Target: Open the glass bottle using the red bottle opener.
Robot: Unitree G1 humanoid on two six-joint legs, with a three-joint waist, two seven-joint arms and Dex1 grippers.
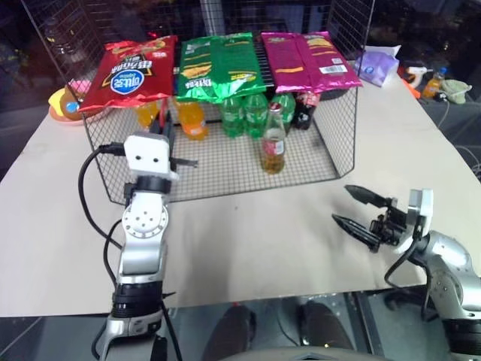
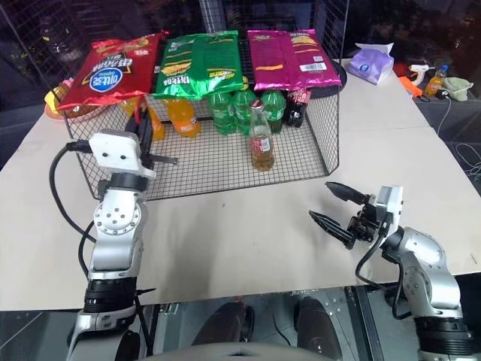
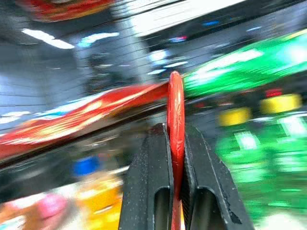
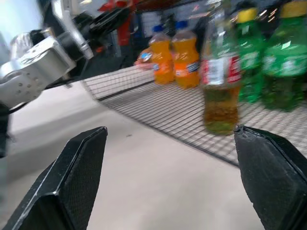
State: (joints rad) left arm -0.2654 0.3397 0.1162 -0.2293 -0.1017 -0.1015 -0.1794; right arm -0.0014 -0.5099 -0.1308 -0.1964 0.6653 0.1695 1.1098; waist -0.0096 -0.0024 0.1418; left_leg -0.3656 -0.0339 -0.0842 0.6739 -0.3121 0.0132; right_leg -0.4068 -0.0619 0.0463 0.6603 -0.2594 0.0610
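My gripper will lever the red bottle opener, and the short red cap will then pop off and fall free, because it just covers the glass bottle's edge.
The glass bottle (image 1: 273,144) stands upright on the wire floor of the mesh rack (image 1: 225,177), with amber liquid, a red-and-white label and a red cap. My left gripper (image 1: 168,129) is raised in front of the rack's left part, left of the bottle and apart from it. In the left wrist view it (image 3: 175,132) is shut on the red bottle opener (image 3: 175,105), which stands edge-on between the fingers. My right gripper (image 1: 342,204) hangs open over the table, right of and nearer than the bottle, jaws wide and empty, facing the bottle (image 4: 219,91).
Orange soda bottles (image 1: 192,116), green bottles (image 1: 244,113) and a dark bottle (image 1: 303,111) stand at the rack's back. Red (image 1: 131,71), green (image 1: 219,64) and magenta (image 1: 304,60) chip bags lie on its top. The beige table (image 1: 263,248) ends close in front.
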